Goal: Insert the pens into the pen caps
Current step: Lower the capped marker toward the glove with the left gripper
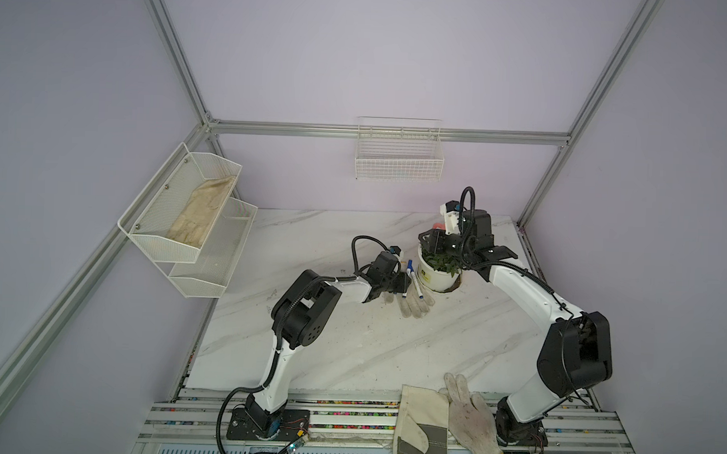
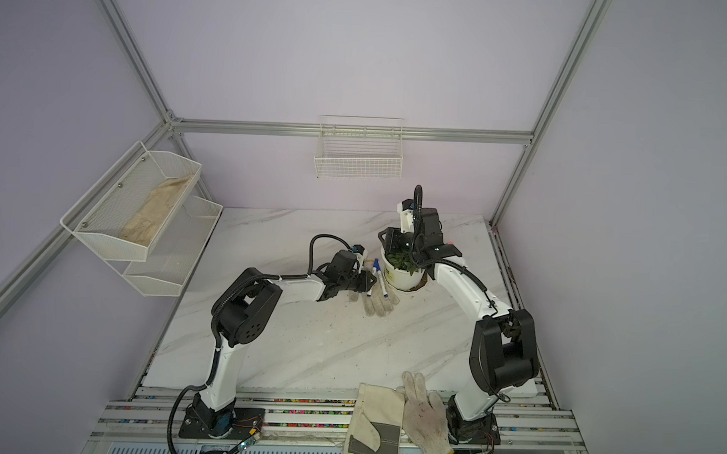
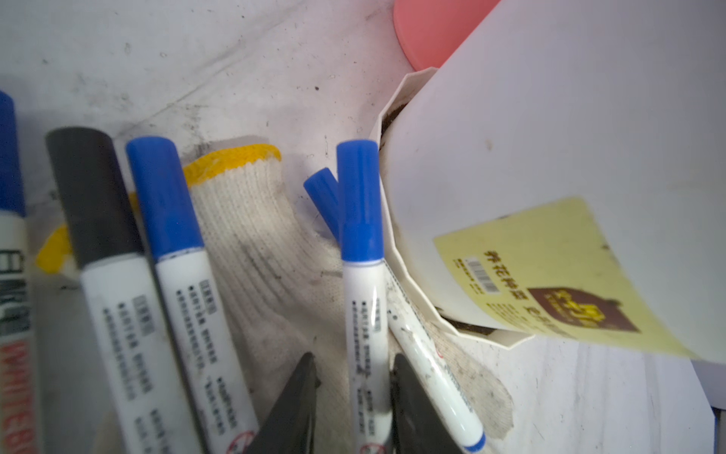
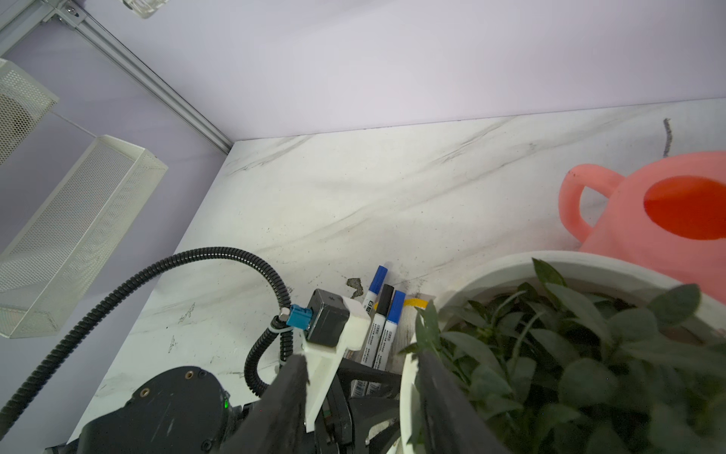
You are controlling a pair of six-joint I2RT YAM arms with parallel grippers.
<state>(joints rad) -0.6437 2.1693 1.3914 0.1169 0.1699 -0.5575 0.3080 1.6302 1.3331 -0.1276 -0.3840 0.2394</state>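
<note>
The blue-capped pen rests across another pen and touches just one finger, so the robot's left gripper should open, centre itself on the blue-capped pen's body (image 3: 367,333) and raise that pen clear.
Several white pens lie on a knitted glove (image 3: 251,236) beside the white plant pot (image 3: 530,157). All that show wear their pen caps: a black cap (image 3: 90,196), a blue cap (image 3: 167,196) and a blue cap at the frame's edge (image 3: 8,157). My left gripper (image 3: 353,365) is open around a blue-capped pen (image 3: 363,314); one finger touches its barrel and the other stands off. A second pen (image 3: 428,365) lies under it against the pot's saucer, with a blue cap (image 3: 322,196) poking out behind. My right gripper (image 4: 361,363) is open and straddles the pot rim (image 4: 408,373).
A pink watering can (image 4: 648,220) stands behind the pot (image 1: 435,276). Two work gloves (image 1: 451,414) lie at the table's front edge. Mesh shelves (image 1: 187,213) hang on the left wall and a wire basket (image 1: 399,154) on the back wall. Both grippers (image 1: 405,284) (image 1: 432,245) work close together.
</note>
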